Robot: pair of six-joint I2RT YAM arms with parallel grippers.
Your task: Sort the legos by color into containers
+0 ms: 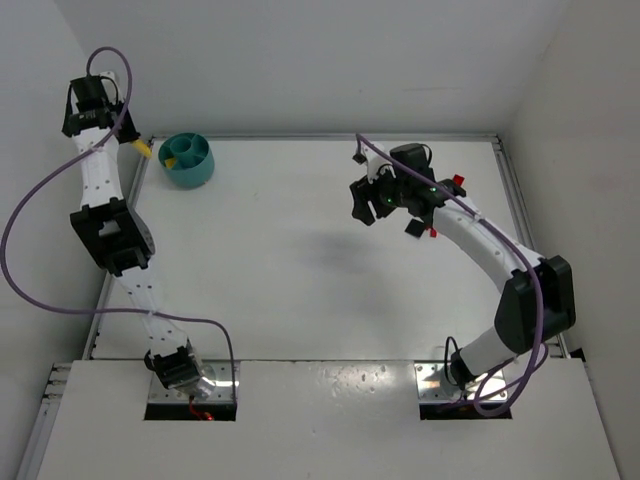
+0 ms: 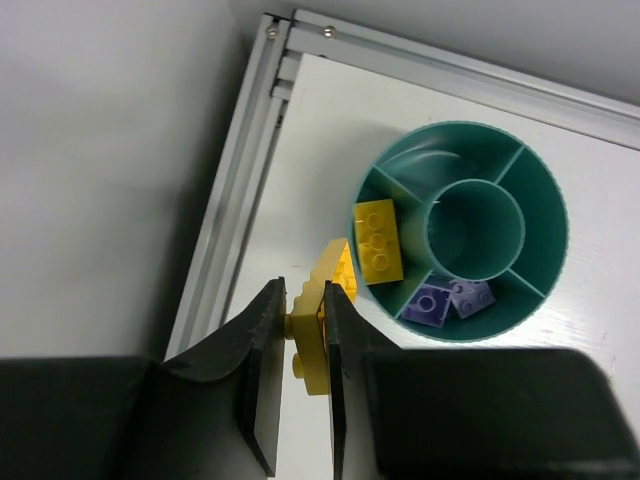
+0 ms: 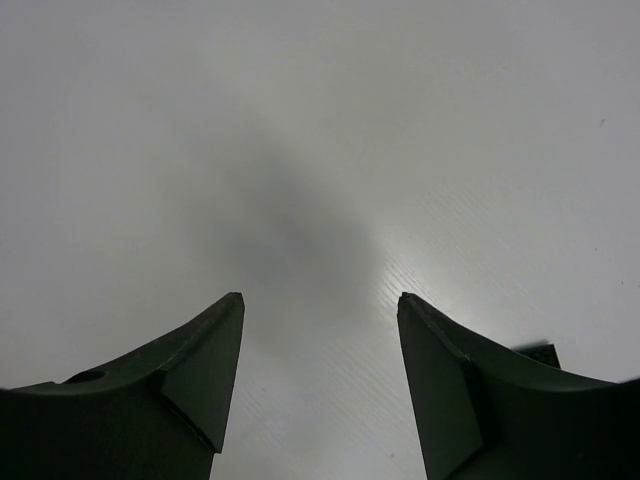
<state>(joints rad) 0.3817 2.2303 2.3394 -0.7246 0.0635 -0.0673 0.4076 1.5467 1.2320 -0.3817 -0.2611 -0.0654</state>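
Note:
My left gripper is pointing the held yellow lego's loose end point(image 1: 146, 152) at the teal bowl's section with yellow point(image 1: 170, 162). It should keep going there until that end of the lego is inside, then let go.
My left gripper point(image 2: 305, 292) is shut on a yellow lego point(image 2: 318, 345) and holds it just left of the teal bowl point(image 2: 556, 190), near the table's metal edge. In the bowl, one yellow lego point(image 2: 378, 240) lies in the left compartment and two purple legos point(image 2: 430, 303) lie in the near one. From above, the bowl point(image 1: 190, 177) sits at the far left corner with the left gripper point(image 1: 140, 147) beside it. My right gripper point(image 3: 320, 300) is open and empty over bare table; it also shows in the top view point(image 1: 362, 207).
An aluminium rail point(image 2: 225, 230) runs along the table's left edge, next to the wall. Two small red bits point(image 1: 458, 183) show beside the right arm; I cannot tell what they are. The bowl's centre ring point(image 2: 478, 228) is empty.

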